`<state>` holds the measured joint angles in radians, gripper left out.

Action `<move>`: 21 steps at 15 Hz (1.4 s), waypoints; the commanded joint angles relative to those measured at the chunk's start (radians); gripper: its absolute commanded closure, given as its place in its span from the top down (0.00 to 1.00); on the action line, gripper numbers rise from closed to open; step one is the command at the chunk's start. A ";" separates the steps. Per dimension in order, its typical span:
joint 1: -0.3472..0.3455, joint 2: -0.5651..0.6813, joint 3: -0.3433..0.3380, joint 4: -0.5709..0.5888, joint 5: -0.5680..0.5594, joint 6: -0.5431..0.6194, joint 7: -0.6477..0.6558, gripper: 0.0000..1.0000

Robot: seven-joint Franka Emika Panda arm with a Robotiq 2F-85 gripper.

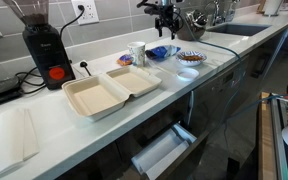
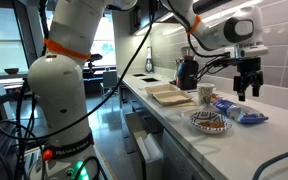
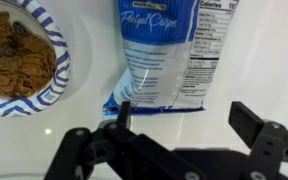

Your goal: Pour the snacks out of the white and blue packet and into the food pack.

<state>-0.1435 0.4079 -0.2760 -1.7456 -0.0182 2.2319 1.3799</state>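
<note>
The white and blue packet's end (image 3: 162,92) is below my gripper's open fingers, which are clear of the plate. I should keep going down until the fingers reach that end (image 3: 166,106), then close them.
The white and blue packet (image 3: 164,55) lies flat on the white counter, print side up, and shows in both exterior views (image 1: 162,52) (image 2: 246,116). My gripper (image 3: 184,118) hangs above it, open, with nothing between its fingers; it is well clear of the counter in both exterior views (image 1: 164,26) (image 2: 248,92). The beige food pack (image 1: 109,95) lies open with both halves flat, farther along the counter (image 2: 169,95). The snacks are hidden: none show outside the packet, and the food pack's halves look bare from this distance.
A blue-rimmed plate (image 3: 19,55) of brown flakes (image 1: 191,57) sits beside the packet. A white cup (image 1: 137,52) stands between packet and food pack. A black grinder (image 1: 44,45), a paper sheet (image 1: 12,140), a sink (image 1: 234,30) and an open drawer (image 1: 164,150) surround them.
</note>
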 commanded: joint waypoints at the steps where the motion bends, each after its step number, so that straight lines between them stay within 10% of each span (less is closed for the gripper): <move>1: -0.014 0.022 0.014 -0.024 0.022 0.034 -0.027 1.00; 11: -0.019 0.090 0.027 -0.018 0.070 0.149 -0.064 1.00; 21: -0.013 0.103 0.024 -0.009 0.067 0.125 -0.088 0.14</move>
<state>-0.1514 0.4941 -0.2598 -1.7567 0.0243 2.3515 1.3055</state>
